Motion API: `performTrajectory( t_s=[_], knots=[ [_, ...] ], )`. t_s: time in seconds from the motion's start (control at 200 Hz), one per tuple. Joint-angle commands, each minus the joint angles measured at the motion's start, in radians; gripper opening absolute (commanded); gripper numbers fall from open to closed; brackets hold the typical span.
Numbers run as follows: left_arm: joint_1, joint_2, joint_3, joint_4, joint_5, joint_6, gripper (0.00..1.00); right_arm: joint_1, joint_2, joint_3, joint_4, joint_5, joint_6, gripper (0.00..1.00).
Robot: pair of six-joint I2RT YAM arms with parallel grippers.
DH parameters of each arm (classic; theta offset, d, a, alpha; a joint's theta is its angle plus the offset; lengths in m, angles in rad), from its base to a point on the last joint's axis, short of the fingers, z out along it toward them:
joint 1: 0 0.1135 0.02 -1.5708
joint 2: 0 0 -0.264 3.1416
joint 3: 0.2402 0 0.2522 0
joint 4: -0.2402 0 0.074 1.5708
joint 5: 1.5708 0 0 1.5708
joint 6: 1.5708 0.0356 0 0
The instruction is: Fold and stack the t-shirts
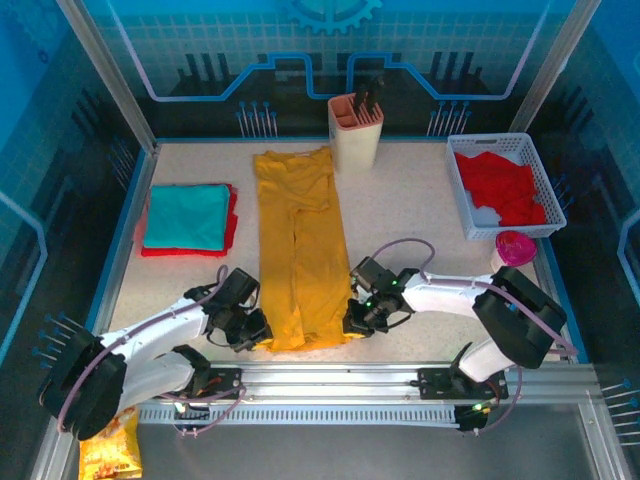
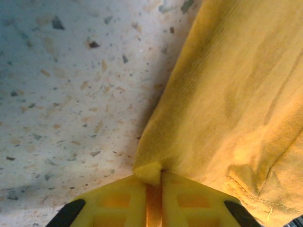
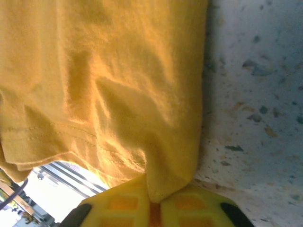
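The robot's grippers pinch both [image 1: 338,339] near corners of the mustard-yellow t-shirt, so the right gripper keeps carrying the hem until it lies across the t-shirt's far half [image 1: 302,206].
The mustard-yellow t-shirt [image 1: 298,250] lies folded into a long strip down the middle of the table. My left gripper [image 1: 258,331] is shut on the near left corner of the mustard-yellow t-shirt [image 2: 227,94], a small tuft pinched between its jaws. My right gripper [image 1: 352,320] is shut on the near right corner of the mustard-yellow t-shirt [image 3: 109,90]. A folded teal t-shirt [image 1: 186,215] rests on a folded red t-shirt [image 1: 231,232] at the left. More red cloth [image 1: 503,187] lies in the white basket [image 1: 459,192].
A beige holder [image 1: 355,132] with dark tools stands at the back centre, just right of the shirt's far end. A pink bowl [image 1: 515,247] sits near the basket. A yellow-orange snack bag [image 1: 111,450] lies off the table at the near left. The speckled tabletop [image 2: 66,94] surrounds the shirt.
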Motion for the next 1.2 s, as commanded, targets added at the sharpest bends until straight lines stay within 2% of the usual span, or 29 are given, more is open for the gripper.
performTrajectory(
  t_s=[0.0,0.09,0.15,0.295,0.465,0.68,1.196],
  knots=[
    [-0.005,0.021,0.034,0.053,-0.055,0.033,0.08,0.001,0.006,0.036,0.006,0.003,-0.014,0.09],
    [-0.006,0.031,0.064,0.028,-0.059,0.043,0.00,-0.015,-0.012,0.046,-0.017,0.014,-0.027,0.03],
    [-0.005,0.034,0.092,0.006,-0.061,0.052,0.00,-0.033,-0.025,0.062,-0.043,0.016,-0.047,0.00],
    [0.003,0.051,0.191,-0.057,-0.081,0.078,0.00,-0.097,-0.023,0.148,-0.143,0.016,-0.144,0.00],
    [0.057,0.101,0.326,-0.113,-0.079,0.138,0.00,-0.153,0.014,0.264,-0.183,-0.006,-0.219,0.00],
    [0.182,0.188,0.440,-0.096,-0.041,0.228,0.00,-0.232,0.098,0.406,-0.203,-0.024,-0.278,0.00],
    [0.309,0.526,0.748,-0.050,-0.074,0.361,0.00,-0.367,0.386,0.810,-0.324,-0.047,-0.406,0.00]
  ],
)
